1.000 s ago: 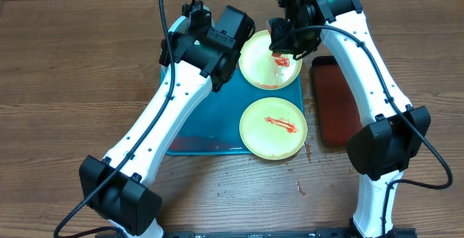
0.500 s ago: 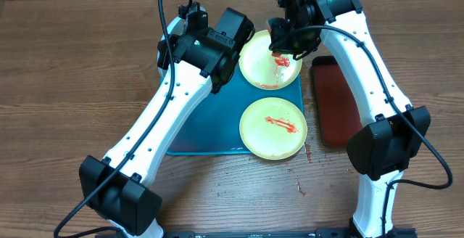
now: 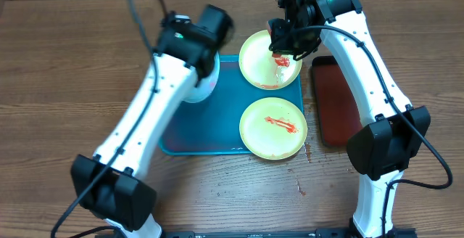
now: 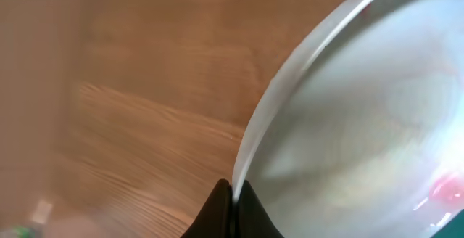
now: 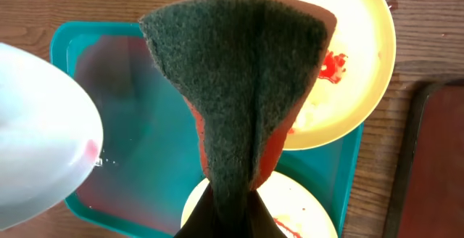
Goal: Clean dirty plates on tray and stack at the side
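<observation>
The robot's left gripper has hold of the light-blue plate's rim point(image 3: 201, 99), and the wood point(image 3: 119, 99) beside the tray is clear, so the robot should keep carrying the plate there until it lies flat.
My left gripper point(image 4: 233, 194) is shut on the rim of the pale light-blue plate point(image 4: 362, 115), which it holds tilted over the left edge of the turquoise tray point(image 3: 210, 133). The plate also shows in the overhead view point(image 3: 201, 87) and the right wrist view point(image 5: 36, 136), with a small red spot on it. My right gripper point(image 5: 232, 202) is shut on a green-and-orange sponge point(image 5: 239, 78) above the far yellow-green plate point(image 3: 261, 64), which has a red smear. The near yellow-green plate point(image 3: 273, 127) has a red streak and lies over the tray's front right corner.
A dark red-brown tray point(image 3: 335, 100) lies on the table right of the turquoise tray. Red sauce spots point(image 3: 299, 187) mark the wood in front of the near plate. Bare wooden table lies to the left of the tray.
My left arm has moved a little to the left, carrying the light-blue plate with it. The right arm and sponge have not moved.
</observation>
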Action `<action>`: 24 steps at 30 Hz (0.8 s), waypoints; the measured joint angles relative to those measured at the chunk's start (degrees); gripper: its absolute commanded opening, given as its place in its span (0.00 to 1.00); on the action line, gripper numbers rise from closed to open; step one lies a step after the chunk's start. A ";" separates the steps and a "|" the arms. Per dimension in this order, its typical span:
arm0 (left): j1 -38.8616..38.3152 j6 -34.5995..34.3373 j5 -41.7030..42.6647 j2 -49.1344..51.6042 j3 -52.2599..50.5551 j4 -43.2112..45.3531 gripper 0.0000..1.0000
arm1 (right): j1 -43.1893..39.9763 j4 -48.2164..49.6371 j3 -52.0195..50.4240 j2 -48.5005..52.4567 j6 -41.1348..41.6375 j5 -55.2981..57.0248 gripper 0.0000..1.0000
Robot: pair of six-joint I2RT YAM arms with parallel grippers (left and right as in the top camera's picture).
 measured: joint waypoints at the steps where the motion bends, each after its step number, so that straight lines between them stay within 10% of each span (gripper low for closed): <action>1: 2.27 0.79 3.48 0.00 0.00 0.20 0.04 | 0.00 -0.02 0.00 0.00 0.00 0.00 0.04; 11: 27.98 11.10 32.37 0.00 0.00 0.50 0.04 | 0.00 -0.02 0.00 0.00 0.00 0.00 0.04; 24: 48.22 9.60 39.34 0.00 -9.70 13.09 0.04 | 0.00 -0.15 0.00 0.00 0.00 0.00 0.04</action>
